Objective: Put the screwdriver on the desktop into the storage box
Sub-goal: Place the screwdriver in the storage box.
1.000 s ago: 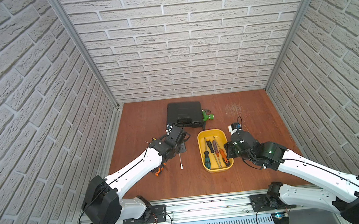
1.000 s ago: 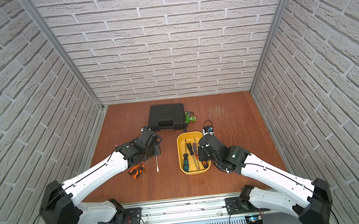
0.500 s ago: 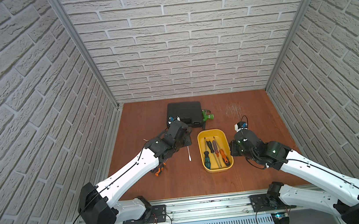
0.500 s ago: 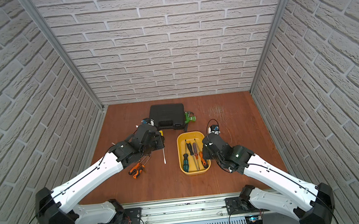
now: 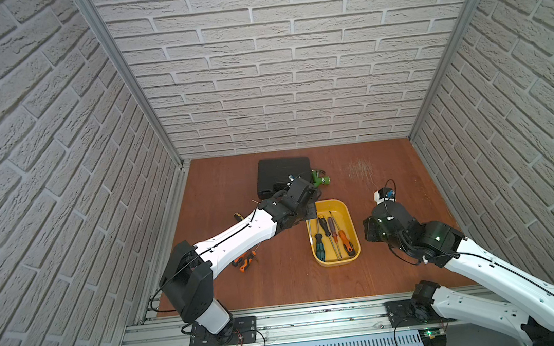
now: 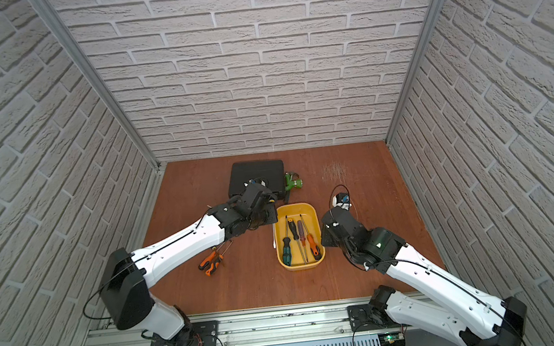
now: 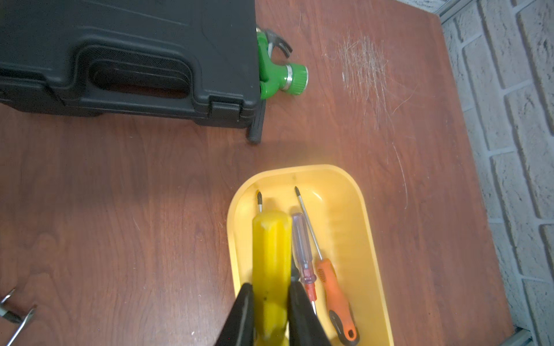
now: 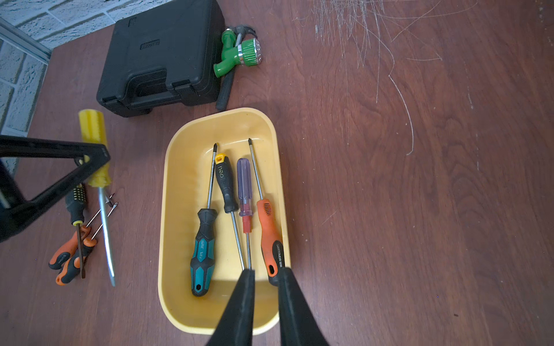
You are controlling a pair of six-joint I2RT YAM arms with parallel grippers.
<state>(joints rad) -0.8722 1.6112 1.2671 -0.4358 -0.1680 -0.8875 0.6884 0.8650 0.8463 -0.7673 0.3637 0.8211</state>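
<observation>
The yellow screwdriver points along the storage box's long side (image 8: 164,213), so my left gripper should keep moving it over the box's bottom (image 8: 198,178) and keep lowering it until it hangs inside.
My left gripper (image 7: 271,295) is shut on the yellow handle of a screwdriver (image 7: 271,248) and holds it above the left rim of the yellow storage box (image 5: 339,206). Its steel shaft (image 6: 273,239) runs along that rim toward the front. The right wrist view shows the same screwdriver (image 8: 93,140) raised off the desktop (image 5: 280,280). Several screwdrivers lie inside the storage box (image 8: 180,167). My right gripper (image 8: 266,275) hangs over the box's near right corner, its fingers a narrow gap apart with nothing between them.
A black-and-yellow screwdriver (image 8: 76,203) and orange-handled pliers (image 8: 70,257) lie on the desktop left of the box. Behind it stand a black tool case (image 5: 283,175), a green hose nozzle (image 5: 320,179) and a hammer. Brick walls enclose three sides.
My left arm has carried the yellow screwdriver rightward from over the desktop to the box's left rim. The right arm has moved a little to the right.
</observation>
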